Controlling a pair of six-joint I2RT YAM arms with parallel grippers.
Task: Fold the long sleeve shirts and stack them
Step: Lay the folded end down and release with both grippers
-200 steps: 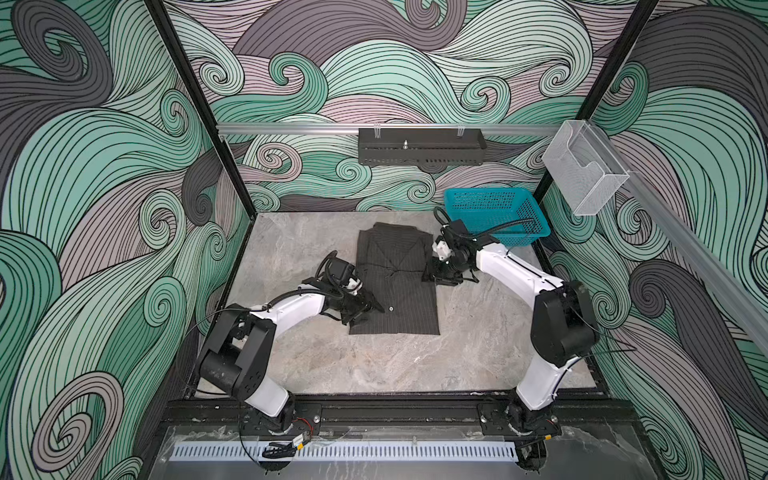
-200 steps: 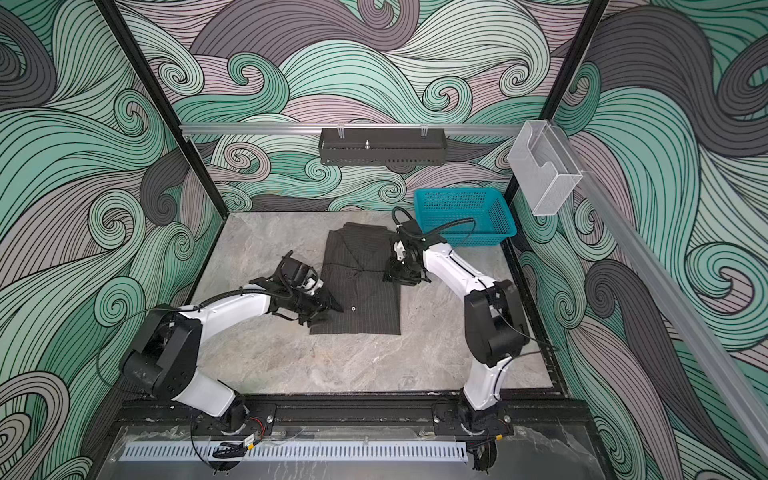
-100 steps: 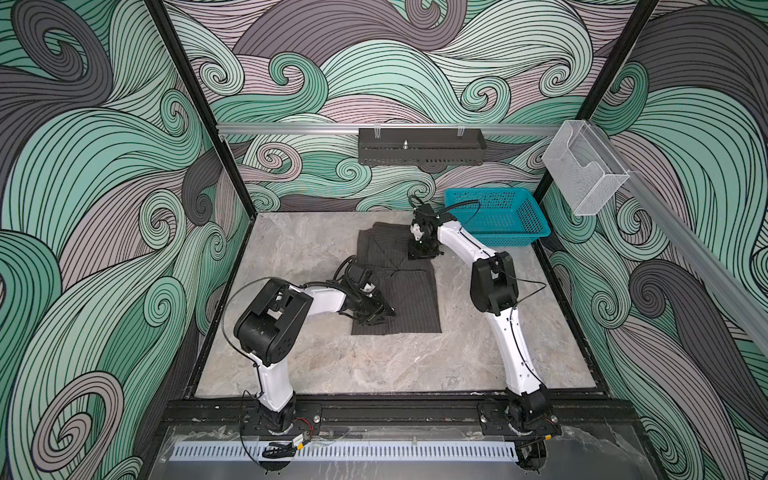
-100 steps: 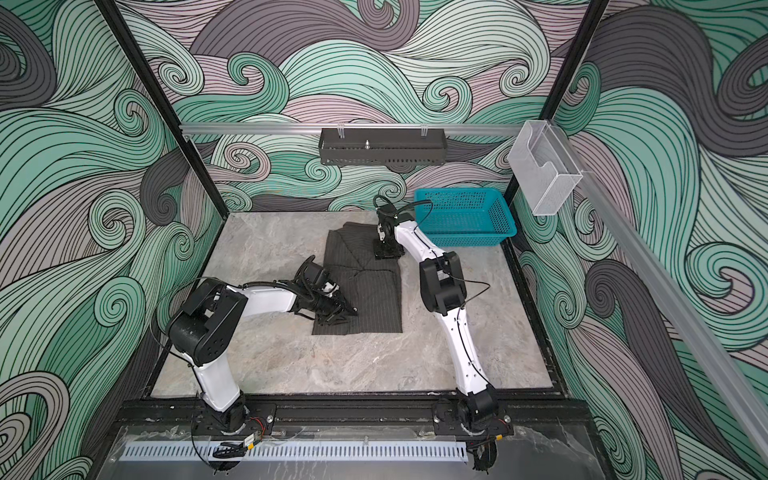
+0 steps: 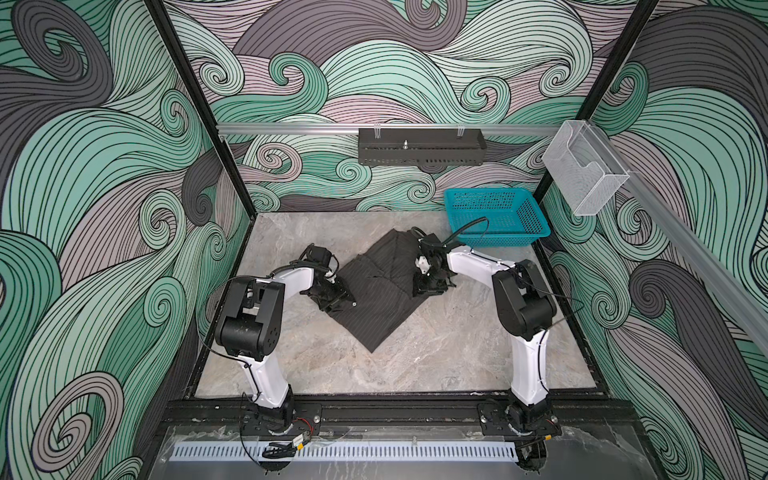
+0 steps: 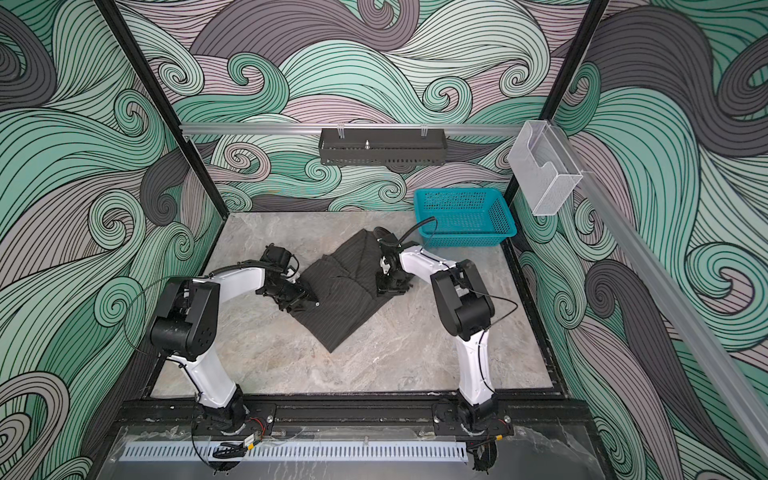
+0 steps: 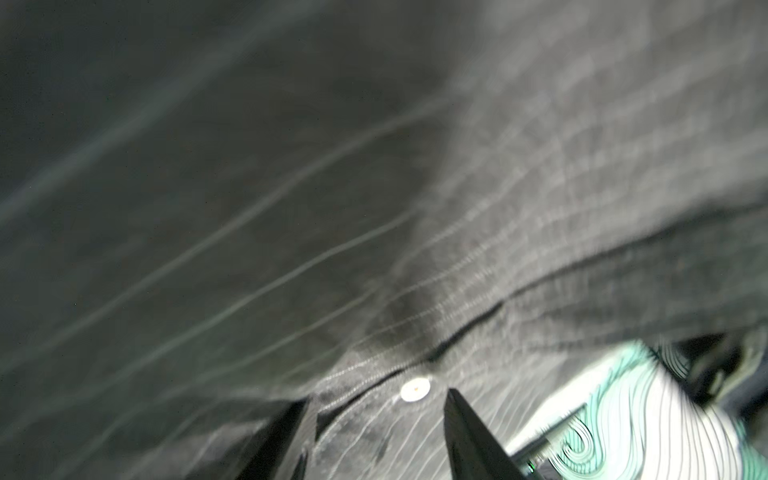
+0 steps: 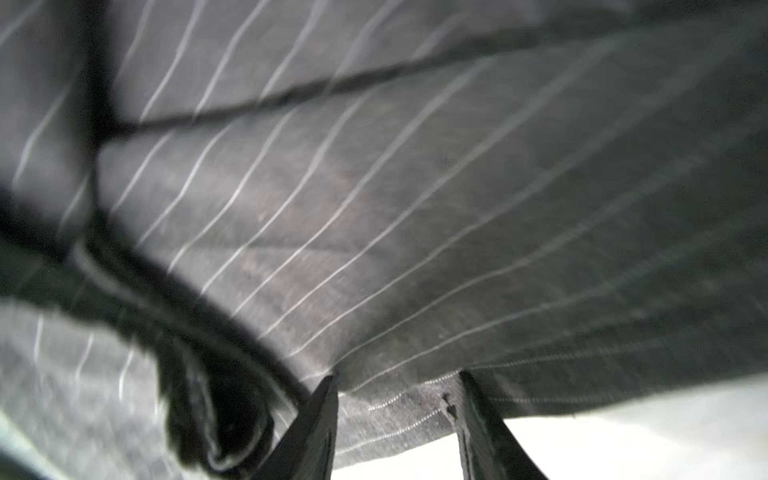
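Observation:
The shirt lies in a diamond shape with a corner toward the robot, so the robot's right gripper should first swing the hem toward the robot to make the shirt square.
The long sleeve shirt is dark pinstriped cloth, folded and lying as a diamond on the marble table in both top views. My left gripper sits at its left corner. In the left wrist view its jaws stand a little apart with layered cloth and a whitish button between them. My right gripper is at the right corner. The right wrist view shows its jaws a little apart, with the hem between them.
A teal mesh basket stands at the back right, just behind my right arm. A black rack and a clear bin hang on the walls. Bare marble table lies in front of the shirt.
The shirt lay square to the table; now it is turned into a diamond. Both grippers have shifted to its left and right corners, and both arms have changed pose.

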